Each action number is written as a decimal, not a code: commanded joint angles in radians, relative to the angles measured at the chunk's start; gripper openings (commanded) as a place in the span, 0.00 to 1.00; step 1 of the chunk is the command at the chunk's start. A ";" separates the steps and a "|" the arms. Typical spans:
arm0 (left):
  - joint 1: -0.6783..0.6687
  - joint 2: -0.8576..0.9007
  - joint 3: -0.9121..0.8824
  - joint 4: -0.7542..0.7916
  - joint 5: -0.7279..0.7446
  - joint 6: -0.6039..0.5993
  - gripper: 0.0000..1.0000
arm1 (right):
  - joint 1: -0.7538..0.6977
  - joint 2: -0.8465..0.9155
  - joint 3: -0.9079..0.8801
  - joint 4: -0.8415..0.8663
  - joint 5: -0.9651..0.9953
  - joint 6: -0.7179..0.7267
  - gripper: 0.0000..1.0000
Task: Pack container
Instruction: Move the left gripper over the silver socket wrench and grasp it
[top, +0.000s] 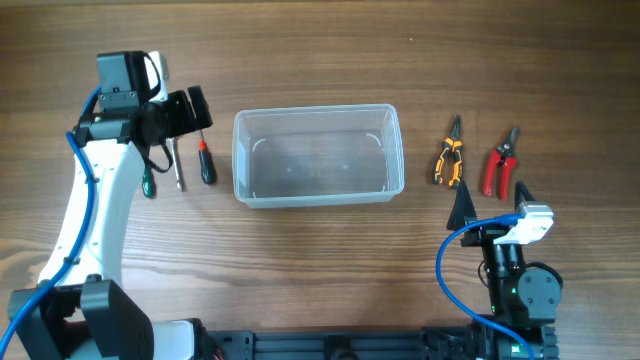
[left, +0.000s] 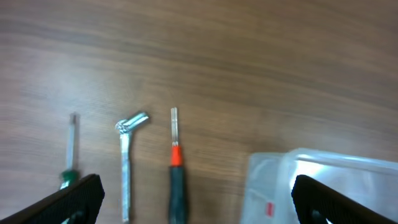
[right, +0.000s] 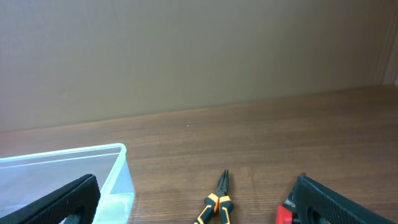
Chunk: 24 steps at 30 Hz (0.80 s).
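The silver tool's body (top: 178, 170) is clear of both screwdrivers and the left gripper's fingers are open across it, so the robot should keep going down until they straddle the silver tool's body alone (left: 126, 165).
The clear plastic container (top: 241, 156) sits empty at the table's middle; it also shows in the left wrist view (left: 323, 177) and the right wrist view (right: 68, 153). Left of it lie a green-handled screwdriver (top: 148, 181), a silver tool (top: 179, 170) and a red-and-black screwdriver (top: 206, 161). My left gripper (top: 190, 112) is open and empty above these tools, with the red-and-black screwdriver (left: 176, 168) between its fingers (left: 196, 205). Right of the container lie orange-and-black pliers (top: 449, 160) and red cutters (top: 500, 165). My right gripper (top: 490, 203) is open and empty, just in front of them.
In the left wrist view the green-handled screwdriver (left: 70, 149) and the silver tool (left: 127, 155) lie side by side. The right wrist view shows the pliers (right: 217, 202), the cutters' red handle (right: 285, 214) and a plain wall behind the table.
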 joint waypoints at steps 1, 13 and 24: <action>0.003 0.020 0.017 -0.030 -0.145 0.081 0.92 | -0.005 -0.006 -0.001 0.003 -0.005 -0.010 1.00; 0.163 0.266 0.145 -0.237 0.074 0.164 0.78 | -0.005 -0.006 -0.001 0.003 -0.005 -0.010 1.00; 0.162 0.387 0.145 -0.161 0.068 0.211 0.96 | -0.005 -0.006 -0.001 0.003 -0.005 -0.010 1.00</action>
